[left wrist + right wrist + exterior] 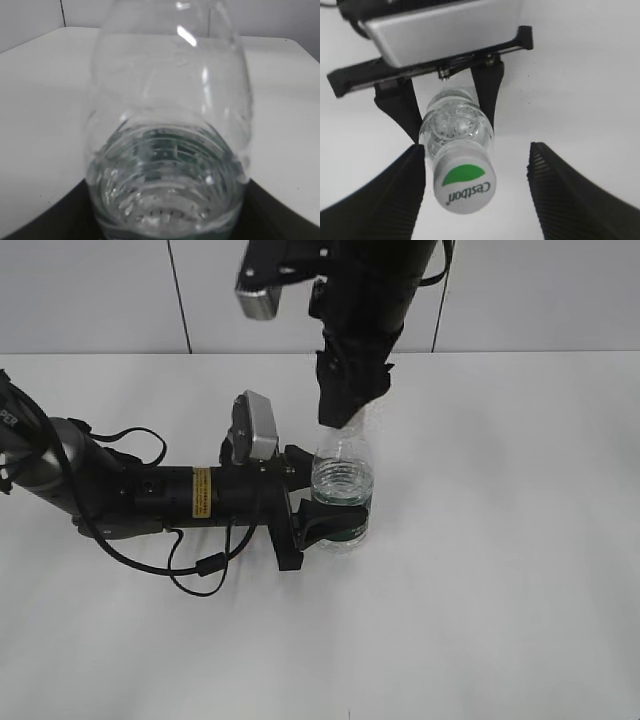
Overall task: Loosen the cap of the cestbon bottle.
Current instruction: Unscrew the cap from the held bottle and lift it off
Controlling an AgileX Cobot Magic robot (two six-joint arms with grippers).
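Observation:
The cap (465,179) is still on the neck (351,430) between the open, far-turned fingers of the robot's right gripper, so the robot should lift clear, turn the wrist back and take hold of the cap.
The cestbon bottle (343,478) stands upright on the white table, clear and ribbed, with a dark green label band low down. My left gripper (333,512) lies across the table from the left and is shut on the bottle's lower body. The bottle fills the left wrist view (170,150), with dark fingers at the bottom corners. My right gripper (346,412) hangs from above over the neck and hides the cap in the exterior view. In the right wrist view the white cap (465,182) with its green leaf sits between the open right fingers (477,192), close to the left one.
The white table (500,590) spreads around the bottle, with a white wall behind it. The left arm's cable (195,575) loops on the table in front of the arm. The left wrist camera housing (445,27) shows below the right gripper.

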